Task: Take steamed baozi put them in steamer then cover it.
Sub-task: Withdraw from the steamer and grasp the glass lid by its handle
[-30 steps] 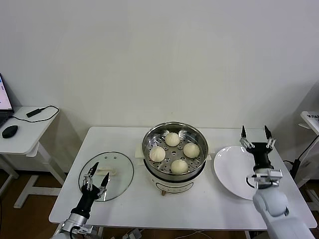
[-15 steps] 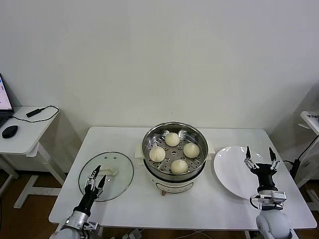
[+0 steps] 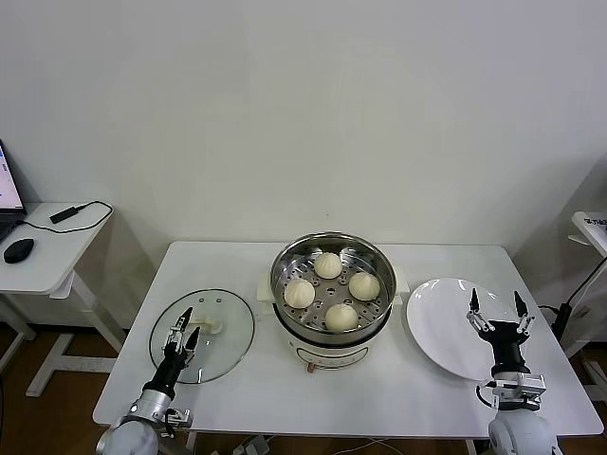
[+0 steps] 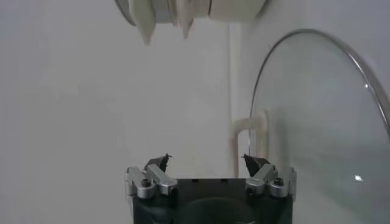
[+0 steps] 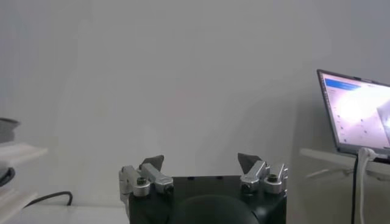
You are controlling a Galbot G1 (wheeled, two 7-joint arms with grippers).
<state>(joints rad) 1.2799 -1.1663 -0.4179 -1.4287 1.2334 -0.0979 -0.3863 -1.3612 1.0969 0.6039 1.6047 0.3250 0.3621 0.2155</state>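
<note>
The baozi are low inside the steamer's rim. I expect the cover (image 3: 214, 348) to sit flush over them when I lower it.
Several cream-white baozi (image 3: 328, 265) lie on the perforated tray inside the steel steamer (image 3: 285, 260) at the table's middle. The steamer stands uncovered. The cover (image 3: 228, 313), clear glass with a white handle (image 3: 211, 328), lies flat on the table to the steamer's left. My left gripper (image 3: 189, 322) is open over the cover's near part, close beside the handle. In the left wrist view the gripper (image 4: 206, 159) holds nothing, with the cover (image 4: 317, 122) just ahead of it. My right gripper (image 3: 495, 301) is open and empty above the near right edge of the white plate (image 3: 438, 327). Its wrist view shows the open gripper (image 5: 201, 159).
The bare white plate lies right of the steamer. A side desk (image 3: 38, 261) with a mouse and cable stands at far left. A laptop (image 5: 359, 115) shows in the right wrist view. The steamer's white base (image 4: 234, 6) is visible beyond the cover.
My right gripper has drawn back and down from the plate's far right edge to its near right edge. The left gripper has come down by the cover's handle.
</note>
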